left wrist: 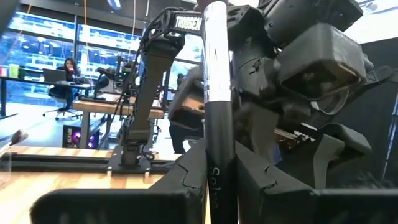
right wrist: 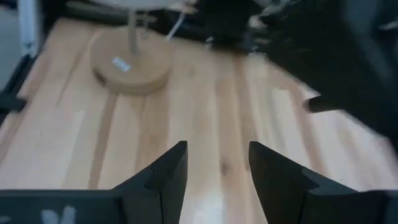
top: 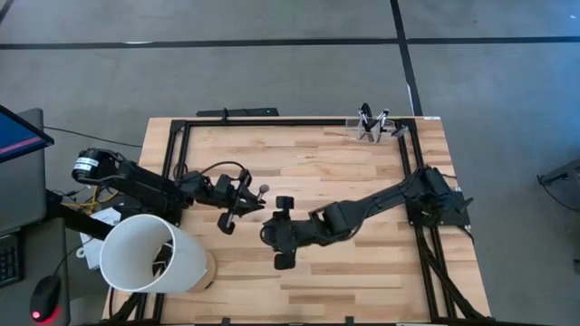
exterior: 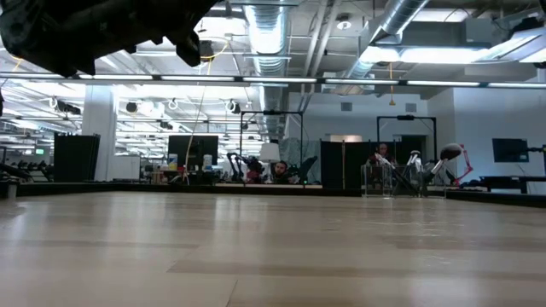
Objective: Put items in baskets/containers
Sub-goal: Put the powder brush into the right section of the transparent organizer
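Observation:
The clear holder (top: 367,129) stands far from my left gripper with the brush, so my right gripper should level out and take the brush's grey tip end (top: 264,188) first.
My left gripper (top: 245,201) hangs over the table's left middle, shut on one thin makeup brush (left wrist: 216,93) with a dark handle and a silvery ferrule. Its grey tip (top: 265,189) sticks out beyond the fingers. My right gripper (top: 270,232) stands just to the right of it, above the table's middle. It is open, with only bare wood between its fingers (right wrist: 168,180). The small clear holder (top: 376,129) stands at the far right edge with a few brushes upright in it, and it also shows in the low view as the holder (exterior: 409,177). My left gripper pinches the brush's dark handle (left wrist: 219,158), below the silvery ferrule, between its two fingers. The fingers come from the table's left, about level, and lie across the brush. The brush is lifted clear of the table, and its ferrule end rises past the fingers.
A big white lamp stands at the near left corner on a round wooden base (right wrist: 130,62). A black frame (top: 272,120) runs along the table's far and side edges. Bare wood (top: 326,163) lies between the grippers and the holder.

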